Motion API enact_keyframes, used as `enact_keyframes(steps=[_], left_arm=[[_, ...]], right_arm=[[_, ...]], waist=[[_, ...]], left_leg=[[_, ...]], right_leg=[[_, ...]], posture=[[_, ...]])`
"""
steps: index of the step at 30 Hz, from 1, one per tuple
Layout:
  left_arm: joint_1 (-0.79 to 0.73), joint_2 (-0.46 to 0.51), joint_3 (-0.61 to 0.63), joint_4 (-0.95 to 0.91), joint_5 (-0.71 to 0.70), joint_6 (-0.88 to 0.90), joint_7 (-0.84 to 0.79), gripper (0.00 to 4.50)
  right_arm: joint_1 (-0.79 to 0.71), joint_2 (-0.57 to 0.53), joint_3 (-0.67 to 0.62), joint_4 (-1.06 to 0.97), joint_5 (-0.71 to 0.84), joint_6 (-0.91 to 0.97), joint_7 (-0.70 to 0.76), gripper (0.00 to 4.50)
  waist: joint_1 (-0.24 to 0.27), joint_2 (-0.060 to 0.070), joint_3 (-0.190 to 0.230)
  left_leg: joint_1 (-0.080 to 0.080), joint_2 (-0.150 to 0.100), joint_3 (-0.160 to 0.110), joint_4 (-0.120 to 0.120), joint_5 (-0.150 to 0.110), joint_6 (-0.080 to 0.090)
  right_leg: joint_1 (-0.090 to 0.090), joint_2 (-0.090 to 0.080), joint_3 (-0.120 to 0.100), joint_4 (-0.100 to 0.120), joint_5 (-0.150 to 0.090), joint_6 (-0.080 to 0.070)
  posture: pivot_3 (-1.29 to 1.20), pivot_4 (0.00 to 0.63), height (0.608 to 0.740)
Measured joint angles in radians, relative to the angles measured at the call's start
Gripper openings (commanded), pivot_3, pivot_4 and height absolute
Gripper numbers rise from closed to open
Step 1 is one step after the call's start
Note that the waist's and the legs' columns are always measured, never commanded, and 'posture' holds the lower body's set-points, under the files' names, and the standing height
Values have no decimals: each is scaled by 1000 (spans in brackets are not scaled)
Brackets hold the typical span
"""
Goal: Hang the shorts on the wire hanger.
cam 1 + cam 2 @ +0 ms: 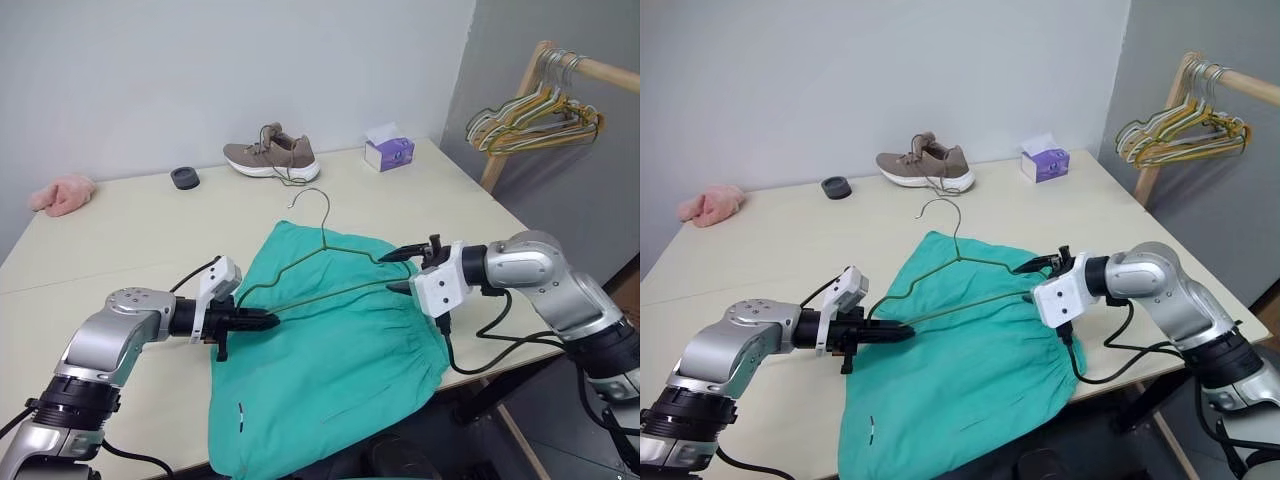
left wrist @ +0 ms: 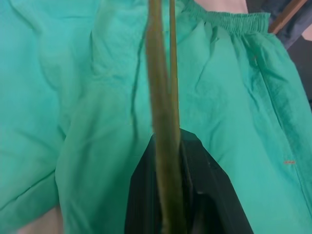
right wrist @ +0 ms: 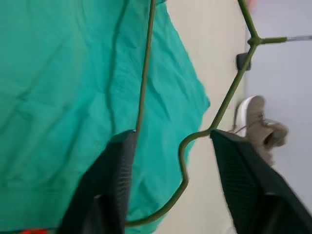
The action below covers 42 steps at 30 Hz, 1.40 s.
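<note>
The olive wire hanger will come up freely when I lift it and will leave the shorts spread, because the bottom wire runs uncovered over the teal-green shorts.
The teal-green shorts lie spread on the table, their lower part hanging over the near edge. Above them my left gripper holds the olive wire hanger, its hook pointing toward the far side. My left gripper is shut on the hanger's left corner; in the left wrist view the wire runs out from between the black fingers. My right gripper stands open at the hanger's right end. The right wrist view has that bent end lying between the spread fingers.
On the far side of the table are a brown shoe, a purple tissue box, a small black round object and a pink fuzzy cloth. A wooden rack with a bunch of hangers stands beyond the right edge.
</note>
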Motion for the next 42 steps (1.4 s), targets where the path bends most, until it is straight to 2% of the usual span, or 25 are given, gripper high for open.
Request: enact_keyframes(steps=[2,3,10,16,19,30,42], left_arm=[[9,11,-4,-21,17,-29,-1,0],[14,19,-10,-35,24,-44,-3,0],[28,68,-14,-94,75,-133,-28,0],[29,68,-21,-117,89,-146,-29,0],[32,68,-21,-126,90,-153,-29,0],[67,67,-20,-129,93,-207,-31,0],[66,30,-10,-101,86,-218,-17,0]], right_arm=[[8,-3,-24,-39,56,138,25,4353],[8,-3,-35,-51,67,195,28,4431],[7,-4,-14,-91,132,527,100,4431],[-11,58,89,-68,129,643,130,4431],[-39,98,126,-32,126,690,134,3854],[-42,126,146,-6,122,814,128,116],[-27,113,145,-26,138,859,116,31]], waist=[[-1,0,0],[-1,0,0],[2,0,0],[3,0,0],[5,0,0],[23,0,0],[23,1,0]], left_leg=[[0,0,0,2,0,0],[0,0,0,2,0,0],[2,0,0,2,0,0],[1,0,0,2,0,0],[1,0,0,2,0,0],[-1,0,0,2,0,0],[-1,0,0,2,0,0]], right_leg=[[0,0,1,1,-2,4],[0,0,1,1,-2,4],[1,1,1,4,-2,4],[0,1,1,3,-2,4],[0,1,1,3,-2,4],[-2,1,1,3,-2,4],[-2,1,0,3,-2,4]], posture=[[-310,0,740],[-308,0,740],[-292,0,740],[-278,0,740],[-271,0,740],[-275,0,740],[-280,0,740]])
